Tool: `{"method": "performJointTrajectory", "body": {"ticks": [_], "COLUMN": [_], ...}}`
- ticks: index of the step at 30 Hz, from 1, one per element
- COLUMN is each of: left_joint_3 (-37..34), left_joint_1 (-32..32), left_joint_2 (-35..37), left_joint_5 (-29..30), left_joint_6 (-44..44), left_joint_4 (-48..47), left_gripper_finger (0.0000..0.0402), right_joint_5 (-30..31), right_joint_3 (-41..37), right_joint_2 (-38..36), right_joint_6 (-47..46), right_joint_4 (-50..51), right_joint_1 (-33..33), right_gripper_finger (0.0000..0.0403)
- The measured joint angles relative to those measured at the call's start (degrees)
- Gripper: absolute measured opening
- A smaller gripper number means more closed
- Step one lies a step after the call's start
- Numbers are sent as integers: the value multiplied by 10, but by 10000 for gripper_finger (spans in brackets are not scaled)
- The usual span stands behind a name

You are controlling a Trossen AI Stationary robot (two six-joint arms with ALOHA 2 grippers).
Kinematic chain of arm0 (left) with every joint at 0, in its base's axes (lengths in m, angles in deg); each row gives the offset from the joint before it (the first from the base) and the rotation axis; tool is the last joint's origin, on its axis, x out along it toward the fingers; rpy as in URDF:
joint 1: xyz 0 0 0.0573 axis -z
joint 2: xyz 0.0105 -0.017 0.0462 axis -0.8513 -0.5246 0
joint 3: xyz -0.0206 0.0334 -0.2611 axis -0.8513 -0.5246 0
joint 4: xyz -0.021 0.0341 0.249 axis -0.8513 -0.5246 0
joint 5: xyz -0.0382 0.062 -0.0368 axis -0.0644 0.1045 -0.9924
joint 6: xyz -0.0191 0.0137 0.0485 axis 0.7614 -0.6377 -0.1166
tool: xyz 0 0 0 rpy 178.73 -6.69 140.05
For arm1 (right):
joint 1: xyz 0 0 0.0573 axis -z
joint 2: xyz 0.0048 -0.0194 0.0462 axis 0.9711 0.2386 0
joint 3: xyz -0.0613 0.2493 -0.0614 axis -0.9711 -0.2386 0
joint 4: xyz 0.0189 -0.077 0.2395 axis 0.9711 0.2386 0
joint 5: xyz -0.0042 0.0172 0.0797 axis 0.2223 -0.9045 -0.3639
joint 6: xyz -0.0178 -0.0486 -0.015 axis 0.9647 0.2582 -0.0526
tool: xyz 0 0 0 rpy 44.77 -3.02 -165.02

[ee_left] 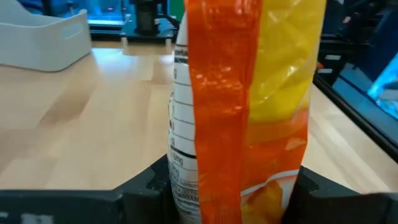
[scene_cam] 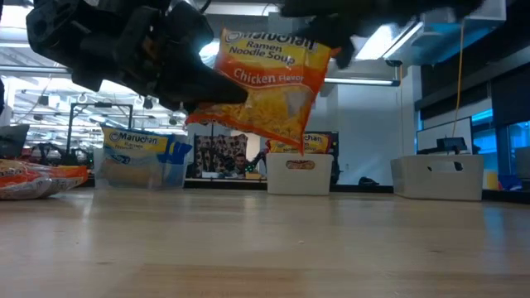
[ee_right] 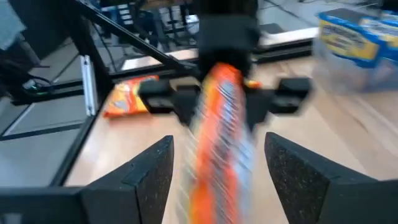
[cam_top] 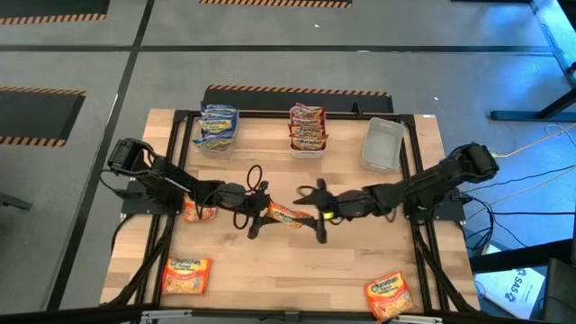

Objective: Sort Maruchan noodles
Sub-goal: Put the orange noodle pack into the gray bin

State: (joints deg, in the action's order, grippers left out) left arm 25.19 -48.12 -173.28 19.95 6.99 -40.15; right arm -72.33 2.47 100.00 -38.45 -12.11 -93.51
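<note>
The orange packet is in my left gripper, far from the empty bin [cam_top: 384,144], so next my right gripper grabs the packet's loose end [scene_cam: 312,79] and carries it over.
An orange-yellow Maruchan chicken packet [cam_top: 283,216] hangs in the air over the table's middle, well above the wood in the low view [scene_cam: 269,83]. My left gripper [cam_top: 258,214] is shut on its left end. My right gripper [cam_top: 317,214] is open. Its two fingers stand on either side of the packet's right end [ee_right: 217,124], with a gap on each side. Three more orange packets lie flat on the table: one under my left arm [cam_top: 198,211], one near the front left [cam_top: 186,274] and one near the front right [cam_top: 389,295]. My left gripper [ee_left: 230,193] pinches the orange packet's left end [ee_left: 205,180] between its two fingers, coming level from the table's left. The packet is lifted clear of the table. It stands on edge between the fingers and sticks out toward my right gripper, tilted a little in the low view.
Three bins stand along the far edge. The left one holds blue-white packets [cam_top: 218,129], the middle one red packets [cam_top: 307,129], and the right one [cam_top: 382,144] shows nothing inside. A black frame runs round the table. Bare wood lies at the front centre [cam_top: 288,270].
</note>
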Motion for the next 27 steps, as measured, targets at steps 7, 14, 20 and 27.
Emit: {"method": "performJointTrajectory", "body": {"ticks": [7,14,20,27], "left_joint_3": [0,0,0,0], "left_joint_1": [1,3,4,4], "left_joint_2": [0,0,0,0], "left_joint_5": [17,17,18,18], "left_joint_6": [8,7,4,7], "left_joint_4": [-8,-5,-1,3], "left_gripper_finger": [161,161,161,161], "right_joint_5": [-22,-26,-44,-75], "right_joint_3": [141,205,218,217], "right_joint_2": [77,113,122,139], "right_joint_6": [-10,-15,-20,11], "right_joint_4": [213,295,316,314], "right_joint_1": [24,31,42,46], "right_gripper_finger": [237,237,237,225]}}
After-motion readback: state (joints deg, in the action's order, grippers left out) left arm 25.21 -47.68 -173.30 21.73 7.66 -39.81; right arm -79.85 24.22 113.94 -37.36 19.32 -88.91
